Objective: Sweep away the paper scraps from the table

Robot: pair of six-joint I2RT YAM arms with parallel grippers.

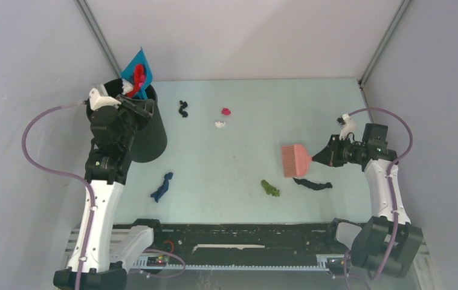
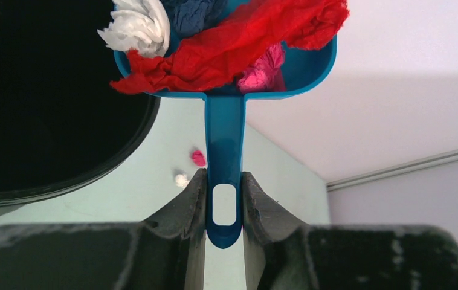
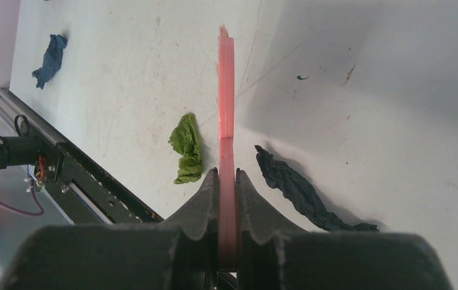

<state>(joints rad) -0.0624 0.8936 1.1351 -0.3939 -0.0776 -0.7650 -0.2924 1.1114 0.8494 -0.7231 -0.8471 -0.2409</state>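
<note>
Next, my left gripper swings the loaded blue dustpan back over the bin's opening and tips the scraps in, because the dustpan sticks out past the black bin's rim (image 1: 153,92).
My left gripper (image 1: 131,104) is shut on the handle of the blue dustpan (image 1: 139,68), also in the left wrist view (image 2: 224,130), held tilted over the black bin (image 1: 148,130). The pan holds red (image 2: 232,48), white (image 2: 137,24), pink and blue scraps. My right gripper (image 1: 322,155) is shut on the pink brush (image 1: 295,160), seen edge-on in the right wrist view (image 3: 226,103). On the table (image 1: 245,151) lie scraps: black (image 1: 183,109), pink (image 1: 226,111), white (image 1: 219,124), dark blue (image 1: 162,186), green (image 1: 269,188) and black (image 1: 312,183).
The black bin (image 2: 39,96) stands at the back left of the table. A black rail (image 1: 238,238) runs along the near edge. Grey-white walls (image 1: 238,36) enclose the table on three sides.
</note>
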